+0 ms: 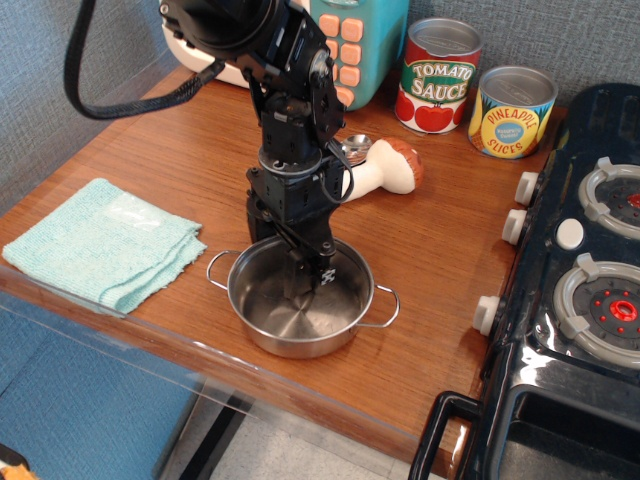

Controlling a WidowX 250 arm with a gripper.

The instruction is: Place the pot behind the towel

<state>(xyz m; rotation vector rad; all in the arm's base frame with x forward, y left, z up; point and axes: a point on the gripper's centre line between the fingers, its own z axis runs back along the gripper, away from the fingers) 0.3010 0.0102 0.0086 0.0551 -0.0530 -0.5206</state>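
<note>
The pot (302,310) will tip and its front side will hang lower when I lift it, because my gripper has its fingers on both sides of just the rear rim (285,241).
The shiny steel pot (285,322) with two wire loop handles stands near the table's front edge, right of the towel. The folded mint-green towel (100,240) lies flat at the front left. My black gripper (295,262) hangs over the pot's rear rim. Its fingers are apart: one fingertip (320,276) reaches down inside the pot, and the other sits behind the rear rim, so the jaws straddle the rim without closing on it. The pot rests on the table.
A toy mushroom (395,165) and a spoon (355,145) lie behind the pot. A tomato sauce can (438,75) and a pineapple can (512,112) stand at the back right, a toy microwave (350,40) at the back. A black toy stove (590,280) borders the right side.
</note>
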